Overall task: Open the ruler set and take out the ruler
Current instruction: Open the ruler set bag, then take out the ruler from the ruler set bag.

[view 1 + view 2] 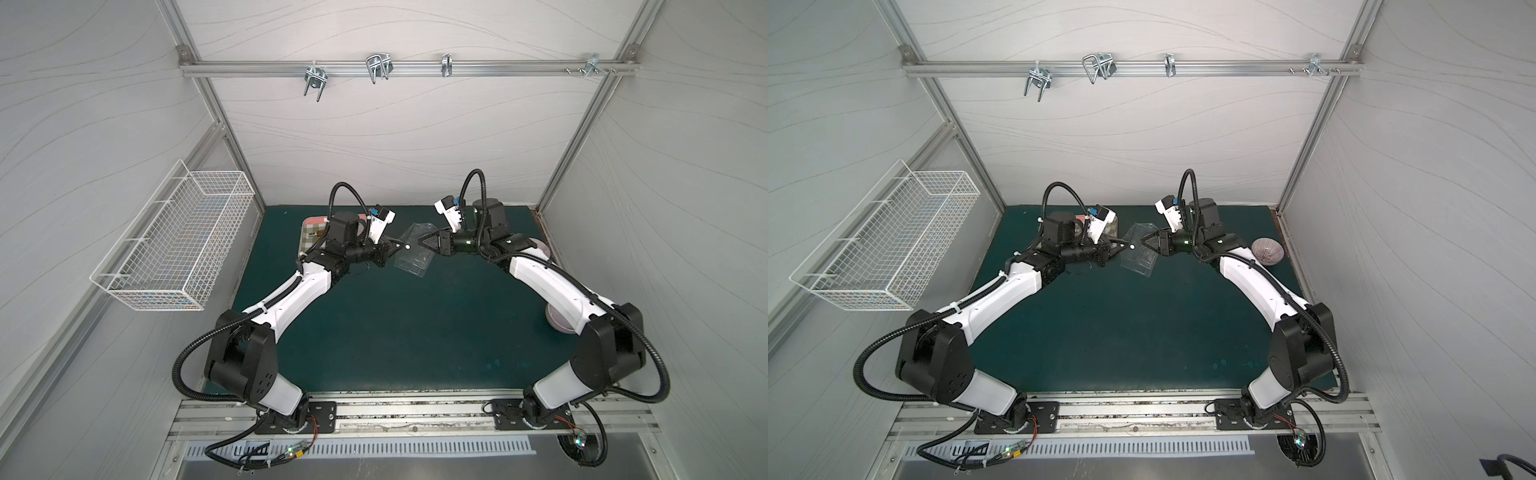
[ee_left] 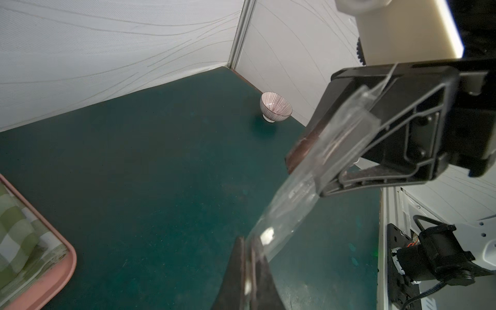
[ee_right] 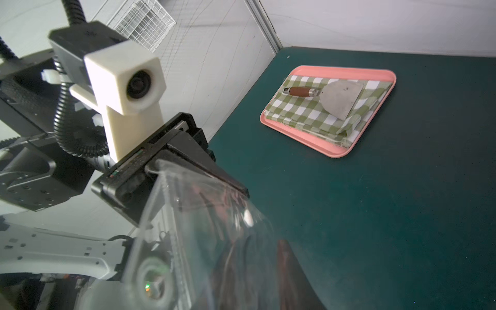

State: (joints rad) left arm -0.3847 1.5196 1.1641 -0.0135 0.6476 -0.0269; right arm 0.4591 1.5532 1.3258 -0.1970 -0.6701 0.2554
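Observation:
I should pull the pouch free with my left gripper and point it down before my right gripper takes its edge [image 2: 265, 238], because the pouch lies across my right gripper's finger [image 2: 330, 155].
The ruler set [image 1: 413, 259] [image 1: 1139, 262] is a see-through pouch held in the air over the green mat, between my two grippers. My left gripper [image 1: 400, 246] [image 2: 249, 249] is shut on the pouch's edge, right beside the white snap button [image 1: 408, 247] [image 2: 267, 236]. My right gripper [image 1: 419, 243] [image 2: 306, 177] [image 3: 261, 239] faces it with its jaws apart. The pouch [image 2: 295, 196] [image 3: 204, 241] runs between them and lies against one finger. Only faint clear shapes show inside, so I cannot pick out the ruler.
A pink-rimmed tray [image 3: 322, 70] [image 2: 61, 271] with a green checked cloth and a metal scraper [image 3: 338, 99] lies at the back left. A striped bowl [image 1: 1266, 250] [image 2: 276, 107] stands at the back right. A white wire basket [image 1: 174, 257] hangs on the left wall.

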